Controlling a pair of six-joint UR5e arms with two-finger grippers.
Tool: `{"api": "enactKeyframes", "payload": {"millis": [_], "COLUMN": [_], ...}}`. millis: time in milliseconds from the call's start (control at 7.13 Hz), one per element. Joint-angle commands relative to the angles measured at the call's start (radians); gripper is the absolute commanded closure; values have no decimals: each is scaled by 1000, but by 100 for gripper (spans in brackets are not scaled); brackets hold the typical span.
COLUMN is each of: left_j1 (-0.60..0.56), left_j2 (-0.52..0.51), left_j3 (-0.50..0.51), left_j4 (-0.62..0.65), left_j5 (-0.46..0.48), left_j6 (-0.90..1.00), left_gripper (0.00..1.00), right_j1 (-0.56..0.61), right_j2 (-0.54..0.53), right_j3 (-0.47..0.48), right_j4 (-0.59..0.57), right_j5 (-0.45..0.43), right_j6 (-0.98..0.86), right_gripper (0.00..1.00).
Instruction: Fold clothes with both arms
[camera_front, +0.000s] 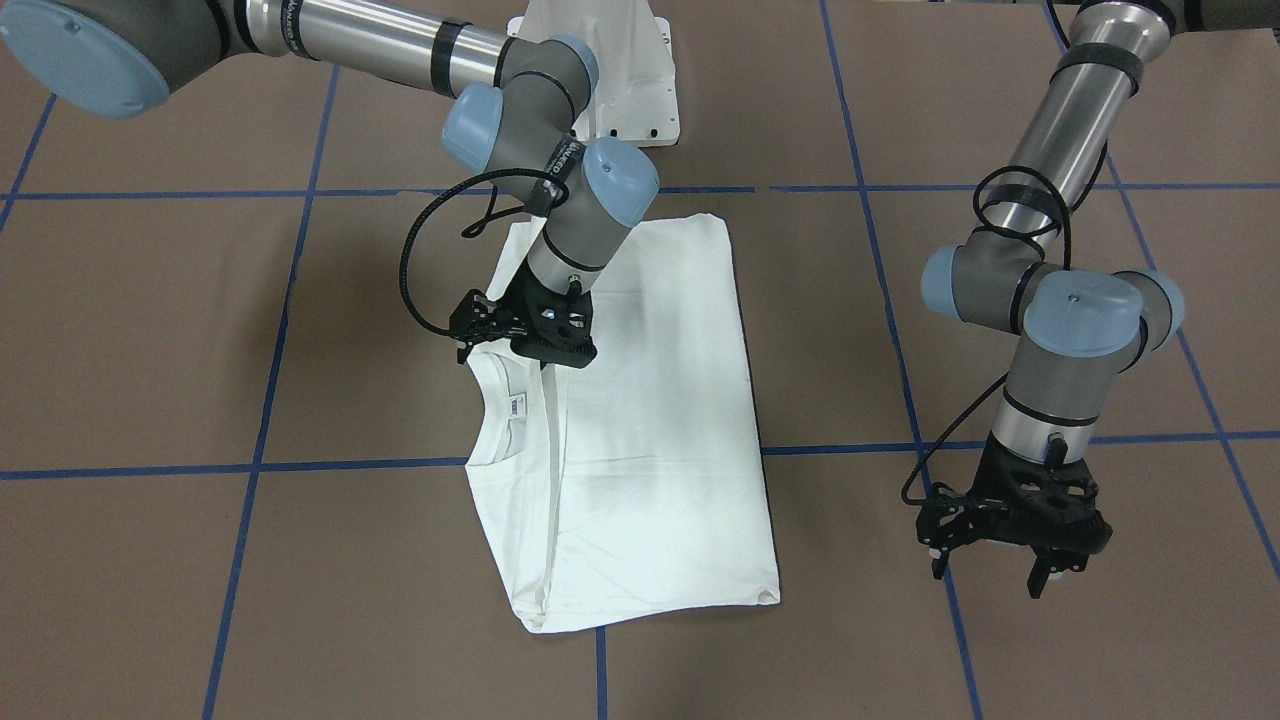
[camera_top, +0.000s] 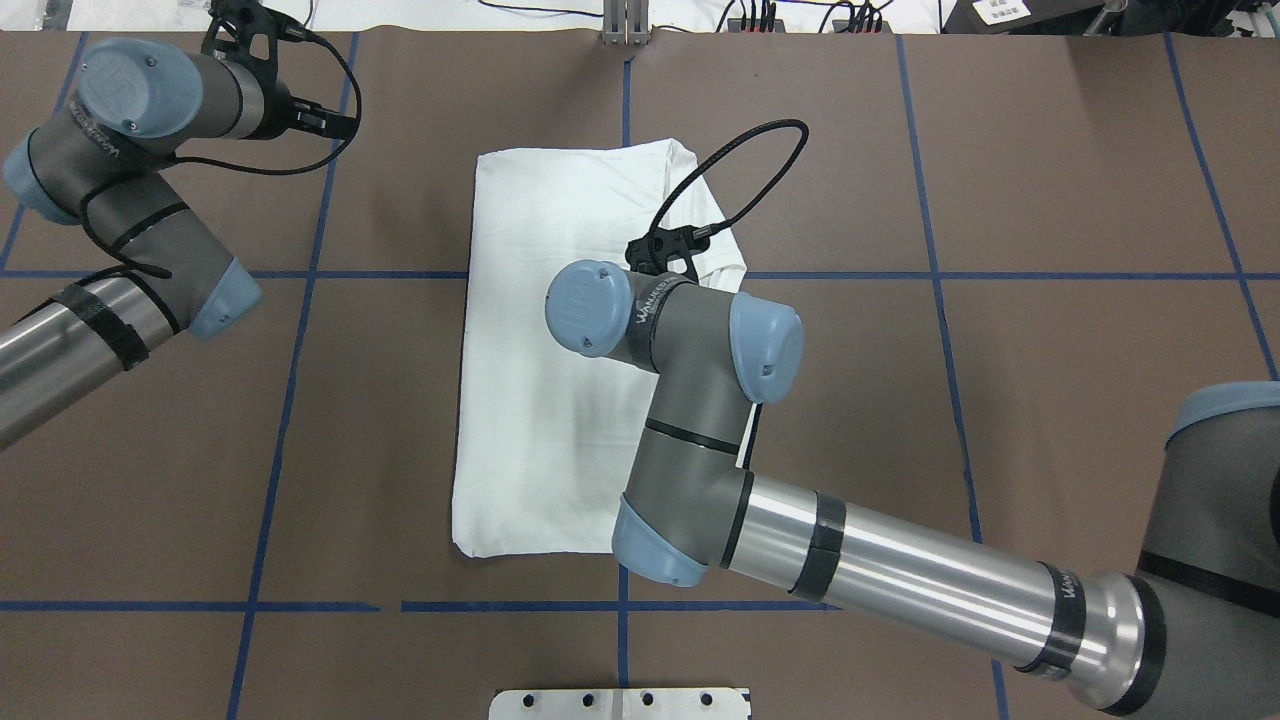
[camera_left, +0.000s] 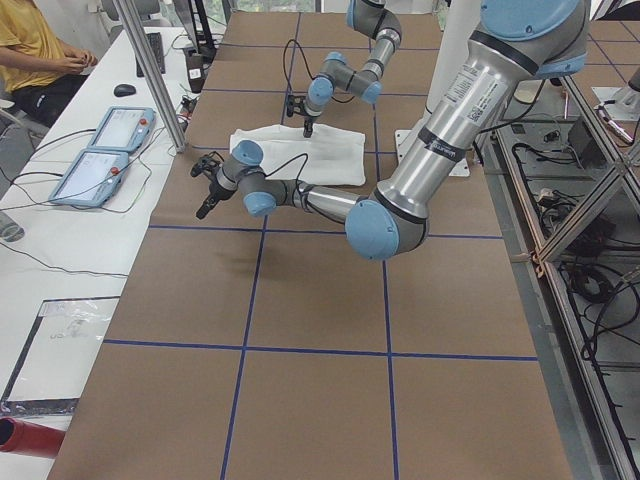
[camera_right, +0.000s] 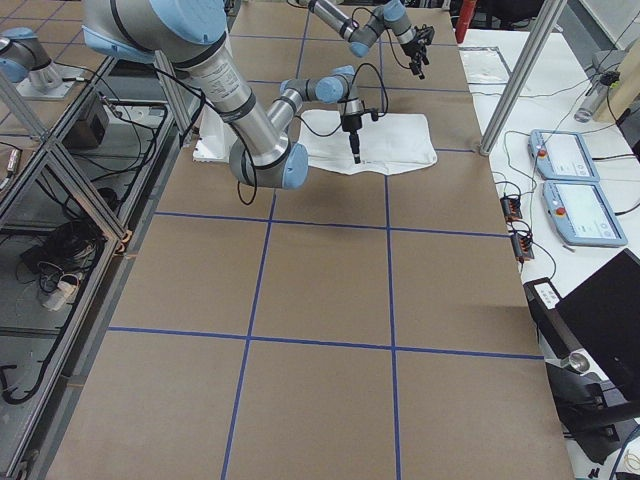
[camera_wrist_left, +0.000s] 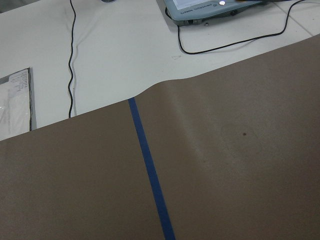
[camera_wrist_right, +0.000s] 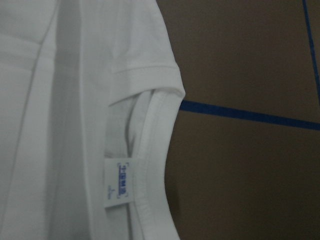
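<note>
Next, my right gripper brings the T-shirt's top layer, which sits bunched back (camera_front: 552, 446) from the T-shirt's collar, over that collar. Then it should pull out the T-shirt's end (camera_front: 513, 254) by the pedestal.
The white T-shirt (camera_front: 650, 430) lies folded into a long rectangle at the table's middle, also in the overhead view (camera_top: 540, 400). Its ribbed collar (camera_wrist_right: 155, 165) and small label (camera_wrist_right: 119, 182) face up, with a sleeve cuff (camera_wrist_right: 150, 80) folded in beside them. The label's printed text is visible. My right gripper (camera_front: 527, 357) hovers just over the shirt next to the collar, jaws apparently apart, holding nothing. My left gripper (camera_front: 990, 578) is open and empty over bare table, well off the shirt's side.
The white metal pedestal (camera_front: 610, 70) stands behind the shirt at the robot's base. Blue tape lines (camera_front: 250, 470) grid the brown table cover. Along the table's long side, opposite the pedestal, are a white bench with control pendants (camera_left: 100, 150) and a seated operator (camera_left: 30, 50).
</note>
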Motion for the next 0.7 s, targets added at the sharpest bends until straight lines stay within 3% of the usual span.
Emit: {"api": "enactKeyframes", "payload": {"millis": [0, 140, 281, 561], "left_j1": [0, 0, 0, 0], "left_j2": [0, 0, 0, 0], "left_j3": [0, 0, 0, 0], "left_j4": [0, 0, 0, 0], "left_j5": [0, 0, 0, -1], "left_j6": [-1, -1, -1, -1], "left_gripper": [0, 0, 0, 0], "right_j1": [9, 17, 14, -3], "right_j2": [-207, -276, -280, -199], "right_j3": [219, 292, 322, 356], "right_j4": [-23, -23, -16, 94], "right_j5": [-26, -37, -35, -2], "right_j6": [-69, -101, -102, -68], "right_gripper": [0, 0, 0, 0]}}
